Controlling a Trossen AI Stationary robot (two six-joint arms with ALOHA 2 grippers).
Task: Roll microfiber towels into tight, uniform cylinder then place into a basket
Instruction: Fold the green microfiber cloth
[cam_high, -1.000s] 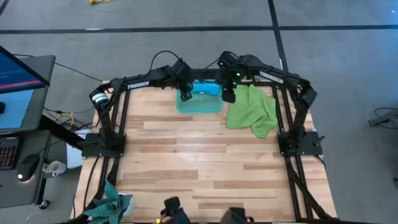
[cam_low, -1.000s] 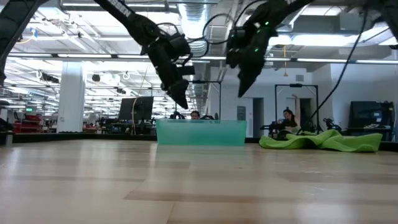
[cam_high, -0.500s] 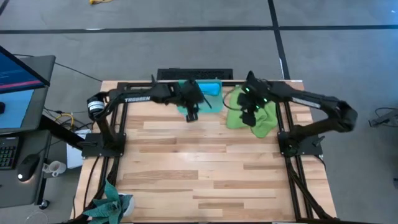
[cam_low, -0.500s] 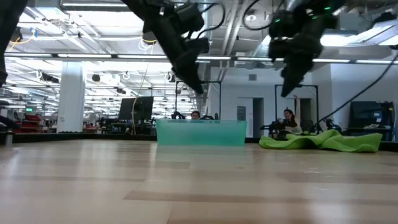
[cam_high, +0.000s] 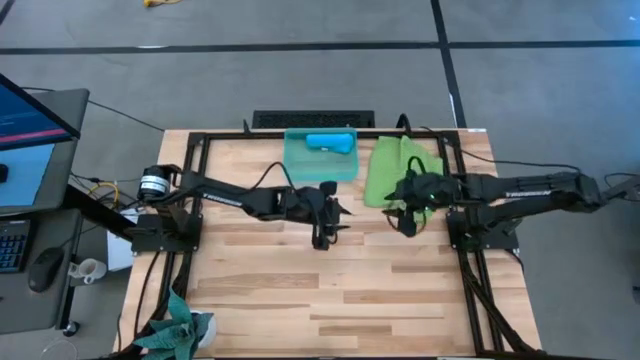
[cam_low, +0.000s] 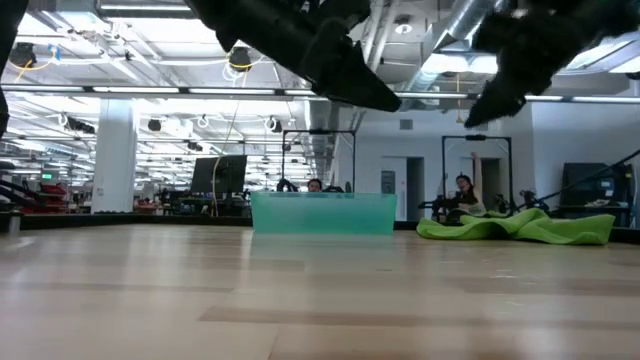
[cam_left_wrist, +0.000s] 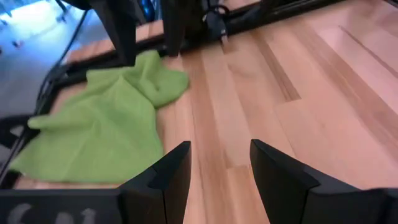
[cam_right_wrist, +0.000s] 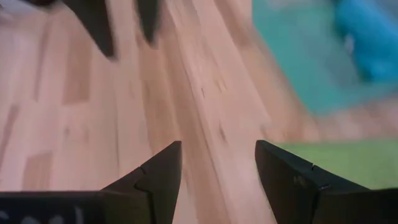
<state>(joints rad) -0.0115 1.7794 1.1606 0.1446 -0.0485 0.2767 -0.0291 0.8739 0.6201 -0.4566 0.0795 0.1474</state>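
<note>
My left gripper is heading for the green towel's near corner (cam_high: 369, 203) beside the basket, and this corner is flat and clear of my right gripper. My left gripper keeps going toward that corner (cam_left_wrist: 151, 152) and closes there.
The see-through teal basket (cam_high: 320, 160) stands at the table's far edge with the rolled sky-blue towel (cam_high: 331, 143) lying inside it. The lime green towel (cam_high: 398, 170) lies crumpled on the table just right of the basket; it also shows in the left wrist view (cam_left_wrist: 106, 124). My left gripper (cam_high: 336, 212) hangs open above bare wood, a little nearer than the basket. My right gripper (cam_high: 400, 203) hangs open above the green towel's near edge. Both sets of fingers (cam_left_wrist: 168, 177) (cam_right_wrist: 155, 171) have nothing between them.
Black frame rails (cam_high: 190, 160) run along the table's left, right and far sides. The near half of the wooden table (cam_high: 330, 290) is bare boards. A desk with a monitor (cam_high: 30, 110) stands off the left side. People show in the room beyond (cam_low: 465, 190).
Both arms have swung away from the far edge toward the table's middle. My left gripper left the basket's left end and went near and right. My right gripper passed over the green towel to its near edge. Both stayed open; the towels and basket kept still.
</note>
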